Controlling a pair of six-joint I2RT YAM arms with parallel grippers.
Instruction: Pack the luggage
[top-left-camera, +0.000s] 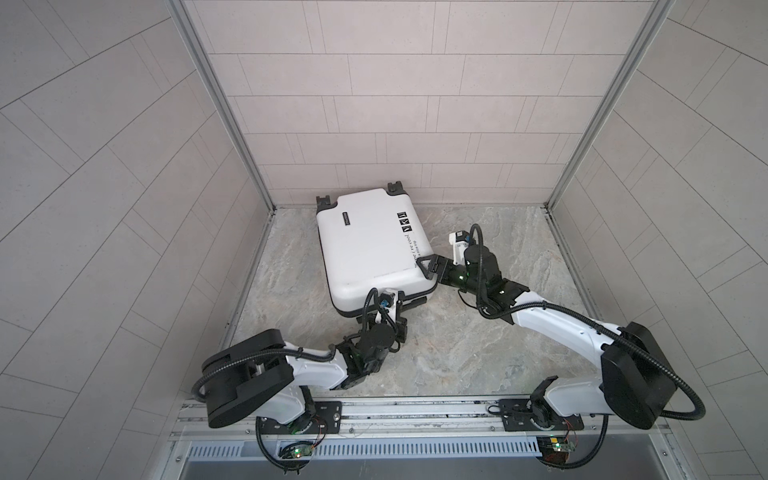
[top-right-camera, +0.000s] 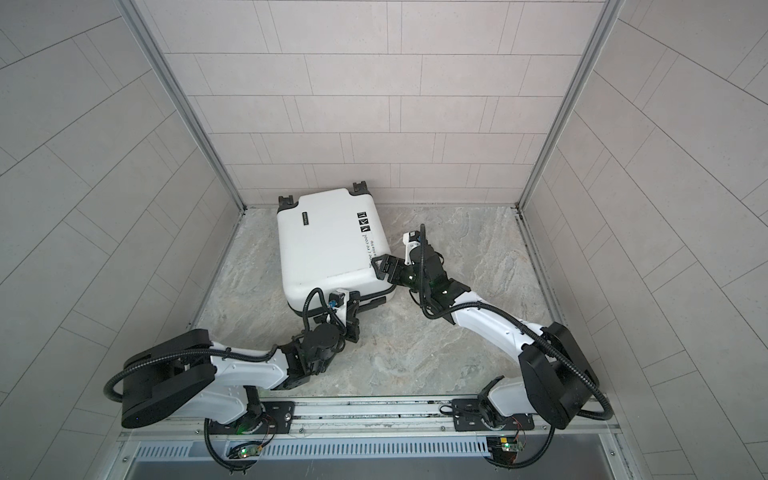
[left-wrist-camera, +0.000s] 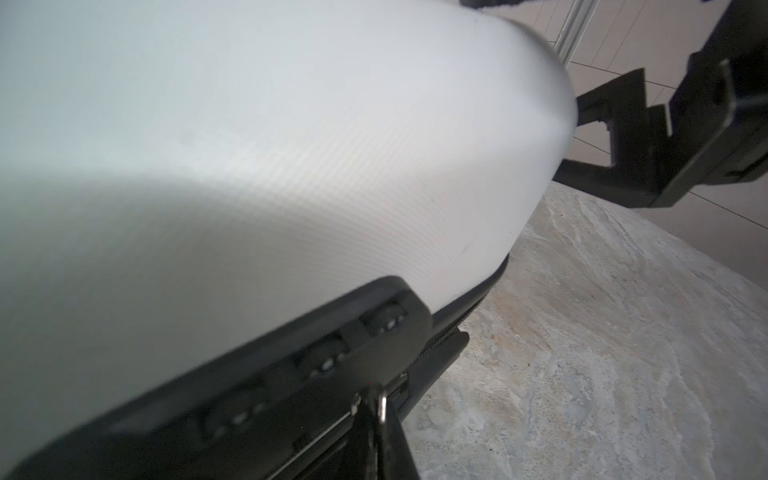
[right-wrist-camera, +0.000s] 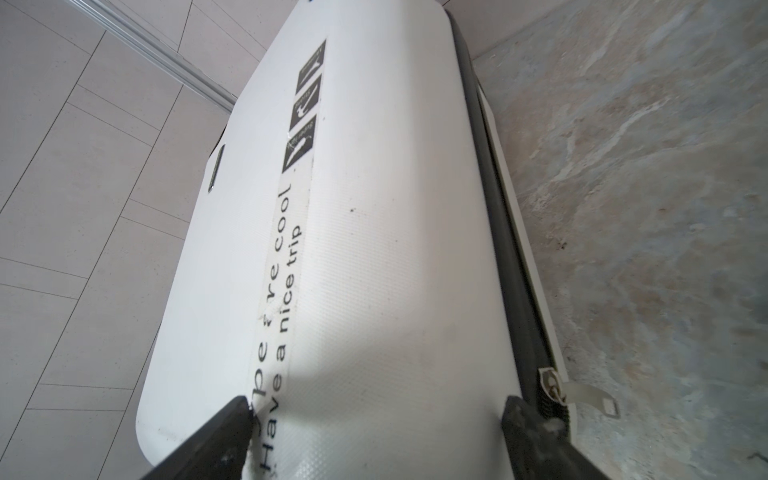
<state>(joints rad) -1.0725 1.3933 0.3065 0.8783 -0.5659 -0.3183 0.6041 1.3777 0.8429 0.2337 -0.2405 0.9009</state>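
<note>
The luggage sits crooked, with its near corner at my right gripper. I should straighten it first and then grab its black handle with my left gripper.
The luggage lies flat and closed on the marble floor near the back wall, its white shell and black lettering facing up. At its near edge by the black handle, my left gripper is shut. In the left wrist view it pinches a small metal zipper pull on the black zipper trim. My right gripper is open over the shell's near right corner. In the right wrist view its jaws stand wide apart on the shell, beside a second zipper pull.
Tiled walls close the cell on three sides, with aluminium posts at the back corners. The luggage's wheels almost touch the back wall. A metal rail carrying both arm bases runs along the front. Bare marble floor lies between the arms.
</note>
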